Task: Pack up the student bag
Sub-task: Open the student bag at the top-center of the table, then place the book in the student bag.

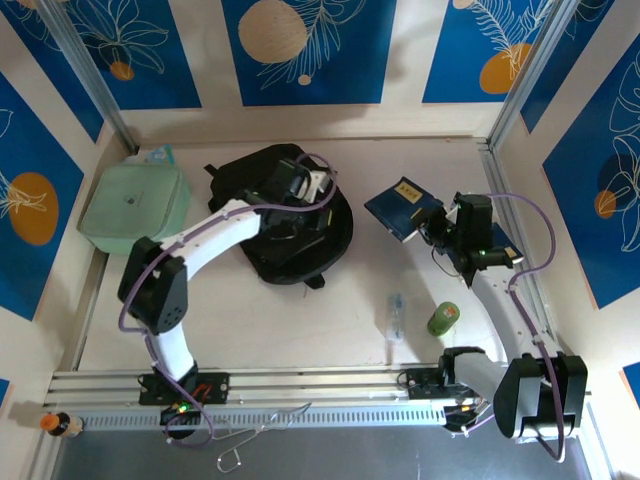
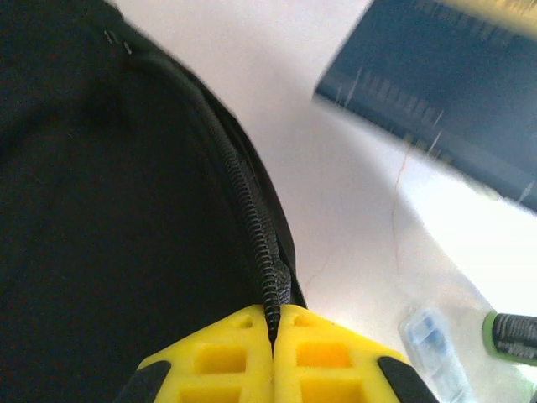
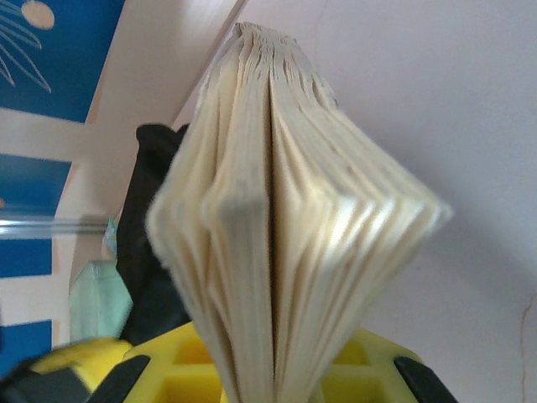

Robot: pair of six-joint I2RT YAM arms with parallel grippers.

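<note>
The book's loose end [image 1: 386,203] faces the bag's zip edge [image 2: 254,220] that my left gripper holds, so my right gripper should keep carrying the book into the bag until it sits inside.
The student bag [image 1: 290,225] is a black fabric backpack lying flat in the middle of the table. My left gripper [image 1: 316,190] is at its far right edge. In the left wrist view its yellow fingers [image 2: 226,361] are shut on the bag's zip edge [image 2: 270,285], with the black fabric [image 2: 109,210] to the left. My right gripper [image 1: 436,226] is shut on a dark blue book [image 1: 404,207], held above the table to the right of the bag. From the right wrist the book's cream pages [image 3: 285,210] fan out above the gripper [image 3: 273,382], and the bag [image 3: 151,252] lies behind.
A pale green lidded container [image 1: 135,205] sits at the back left. A clear small case [image 1: 395,315] and a green cylinder [image 1: 443,318] lie near the front right. Metal posts stand at both back corners. An orange-capped bottle [image 1: 58,423] stands off the table's front left.
</note>
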